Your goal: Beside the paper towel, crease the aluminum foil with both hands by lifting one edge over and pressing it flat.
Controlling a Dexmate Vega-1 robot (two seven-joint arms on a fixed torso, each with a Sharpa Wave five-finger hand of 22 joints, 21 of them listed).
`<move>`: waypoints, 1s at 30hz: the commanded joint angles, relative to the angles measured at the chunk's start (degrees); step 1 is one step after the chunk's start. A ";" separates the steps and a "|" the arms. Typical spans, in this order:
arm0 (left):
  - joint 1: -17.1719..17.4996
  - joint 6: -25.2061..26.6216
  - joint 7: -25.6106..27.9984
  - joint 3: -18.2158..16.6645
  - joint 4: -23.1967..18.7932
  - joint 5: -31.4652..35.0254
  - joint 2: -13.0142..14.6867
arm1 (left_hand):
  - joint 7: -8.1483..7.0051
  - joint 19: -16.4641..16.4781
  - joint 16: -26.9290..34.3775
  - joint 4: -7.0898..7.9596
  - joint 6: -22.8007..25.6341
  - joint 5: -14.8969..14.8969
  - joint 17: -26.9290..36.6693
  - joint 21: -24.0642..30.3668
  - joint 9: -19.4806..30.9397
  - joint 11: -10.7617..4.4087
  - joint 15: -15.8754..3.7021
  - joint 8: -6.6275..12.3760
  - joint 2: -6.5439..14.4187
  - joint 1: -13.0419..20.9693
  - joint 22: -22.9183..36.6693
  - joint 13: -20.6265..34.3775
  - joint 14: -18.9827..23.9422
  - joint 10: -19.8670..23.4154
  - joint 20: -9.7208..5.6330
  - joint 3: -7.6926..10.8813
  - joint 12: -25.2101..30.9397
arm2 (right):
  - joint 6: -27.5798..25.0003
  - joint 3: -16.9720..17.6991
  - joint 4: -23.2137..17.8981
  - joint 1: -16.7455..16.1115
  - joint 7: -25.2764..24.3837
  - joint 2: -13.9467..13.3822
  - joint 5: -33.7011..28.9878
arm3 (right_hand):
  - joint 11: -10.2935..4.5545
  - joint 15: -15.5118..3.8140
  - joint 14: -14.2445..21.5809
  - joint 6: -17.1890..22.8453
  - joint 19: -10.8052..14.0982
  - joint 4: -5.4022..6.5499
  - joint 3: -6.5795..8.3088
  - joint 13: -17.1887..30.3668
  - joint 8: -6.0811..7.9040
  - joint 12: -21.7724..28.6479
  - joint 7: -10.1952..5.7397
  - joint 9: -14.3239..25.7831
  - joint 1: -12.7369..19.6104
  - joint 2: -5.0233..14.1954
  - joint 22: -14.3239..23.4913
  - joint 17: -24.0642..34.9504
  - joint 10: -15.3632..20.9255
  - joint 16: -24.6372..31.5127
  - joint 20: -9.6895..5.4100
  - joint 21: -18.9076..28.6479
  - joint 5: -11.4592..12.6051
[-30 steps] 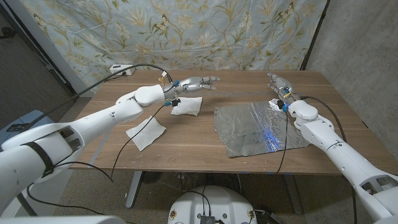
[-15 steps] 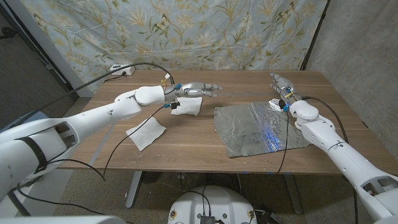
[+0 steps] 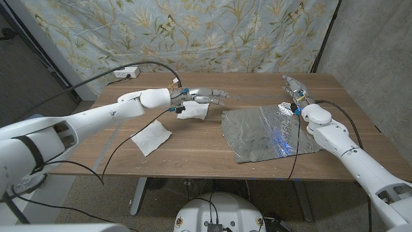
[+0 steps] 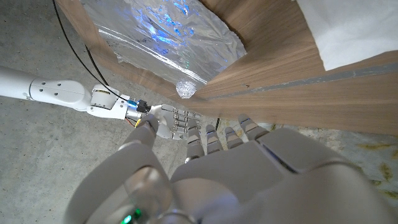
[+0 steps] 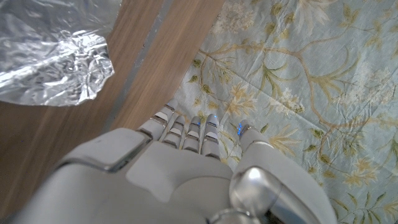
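The foil's corner already holds its crumples (image 3: 285, 109). The foil's whole side should come along and stay folded when I lift the aluminum foil (image 3: 267, 134) over by that corner.
The aluminum foil (image 3: 267, 132) lies spread and wrinkled on the right half of the table, its far right corner crumpled (image 3: 283, 107). A folded paper towel (image 3: 193, 111) sits to its left. My left hand (image 3: 206, 96) hovers over that towel's far edge, holding nothing, fingers stretched toward the foil. My right hand (image 3: 293, 87) stands just beyond the crumpled corner, fingers apart and empty. The left wrist view looks past my left hand (image 4: 249, 174) to the foil (image 4: 168, 43), the towel (image 4: 354, 31) and my right hand (image 4: 177, 121). In the right wrist view my right hand (image 5: 180, 168) is close to the crumpled foil (image 5: 56, 56).
A second, flatter paper towel (image 3: 152, 137) lies near the table's front left. A white power strip (image 3: 125, 72) sits at the far left edge, with a cable running from it. A floral curtain (image 3: 193, 32) hangs behind the table.
My left hand has moved right and a little nearer, from beyond the folded towel toward the foil. My right hand has edged slightly right; the foil has not moved.
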 commanded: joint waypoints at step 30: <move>-6.98 10.03 11.30 9.90 -11.29 16.57 4.51 | -1.30 -15.50 0.48 6.06 7.82 -0.45 0.05 -1.05 0.39 -0.54 0.20 0.00 0.52 -4.85 0.50 0.05 -4.18 7.43 -2.60 1.09 0.77 | 1.61 1.61 1.83 -1.04 -0.50 -0.38 0.96 | 0.18 -1.50 -0.19 0.79 -0.02 -0.42 -0.02 0.13 0.33 0.41 -0.13 0.19 0.59 -0.29 0.18 0.14 0.12 0.43 -3.79 0.11 -0.29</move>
